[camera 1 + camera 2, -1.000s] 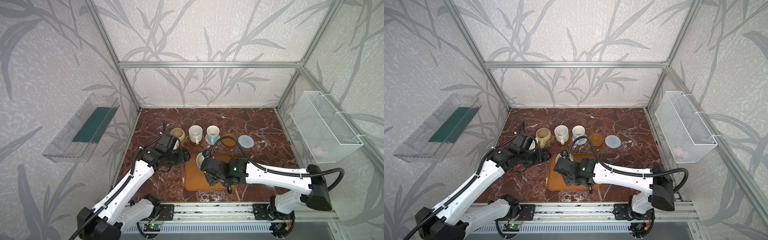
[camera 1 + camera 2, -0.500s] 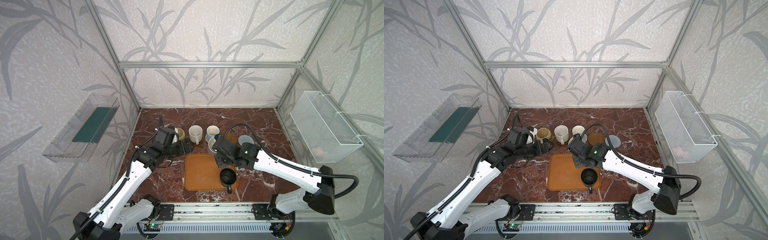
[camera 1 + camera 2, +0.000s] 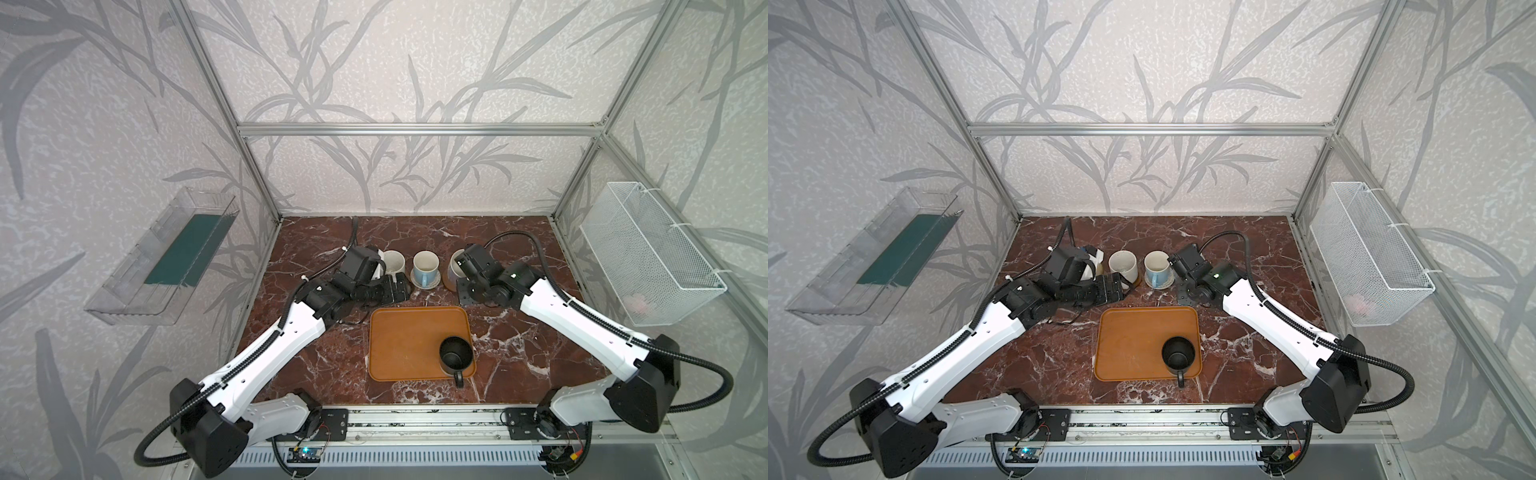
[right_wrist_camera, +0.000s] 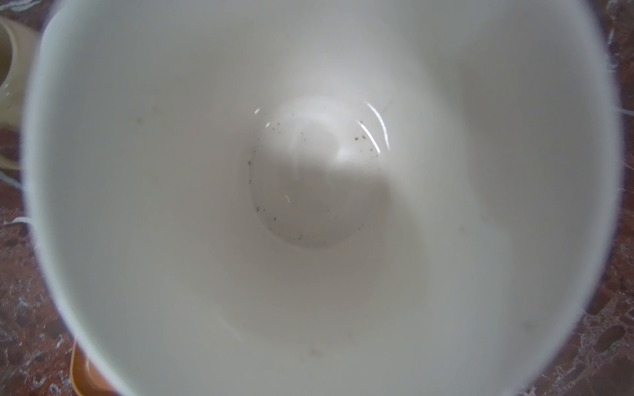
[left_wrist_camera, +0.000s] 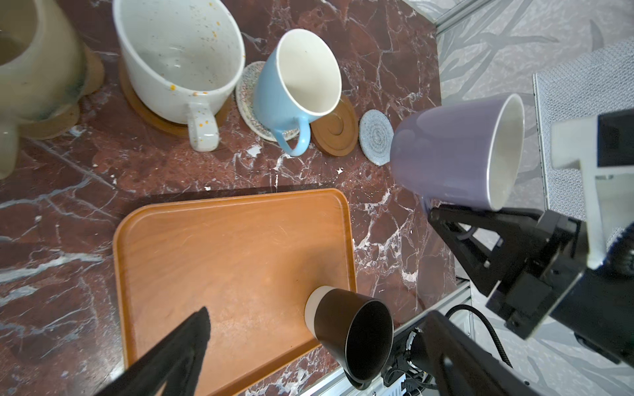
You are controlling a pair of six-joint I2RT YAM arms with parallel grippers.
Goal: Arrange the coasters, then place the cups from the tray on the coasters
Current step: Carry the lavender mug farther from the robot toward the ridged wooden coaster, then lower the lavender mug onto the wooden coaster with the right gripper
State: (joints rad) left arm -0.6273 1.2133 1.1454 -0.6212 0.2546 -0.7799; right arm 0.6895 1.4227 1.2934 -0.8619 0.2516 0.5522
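The brown wooden coaster (image 5: 335,130) is free next to the light blue cup, so my right gripper goes on lowering the lavender cup by its handle until it stands there.
My right gripper (image 5: 442,219) is shut on the handle of the lavender cup (image 5: 453,154), which hangs tilted in the air near the bare brown wooden coaster (image 5: 334,133) and the grey-blue coaster (image 5: 376,137). Its white inside (image 4: 319,192) fills the right wrist view. The white speckled cup (image 3: 392,262) stands on a brown coaster and the light blue cup (image 3: 424,266) on the woven coaster (image 5: 250,99). The cream-yellow cup (image 5: 34,68) stands at the row's left end. The black cup (image 3: 456,355) stands on the tray (image 3: 407,332). My left gripper (image 3: 401,289) is open and empty beside the speckled cup.
A white wire basket (image 3: 648,253) hangs on the right wall and a clear bin (image 3: 166,257) on the left wall. The metal rail (image 3: 415,419) runs along the table's front edge. Bare marble (image 3: 519,345) lies right of the tray.
My right gripper lifted the lavender cup off the tray and carried it back and right, to the row of coasters. My left gripper opened wider and drew back toward the cups.
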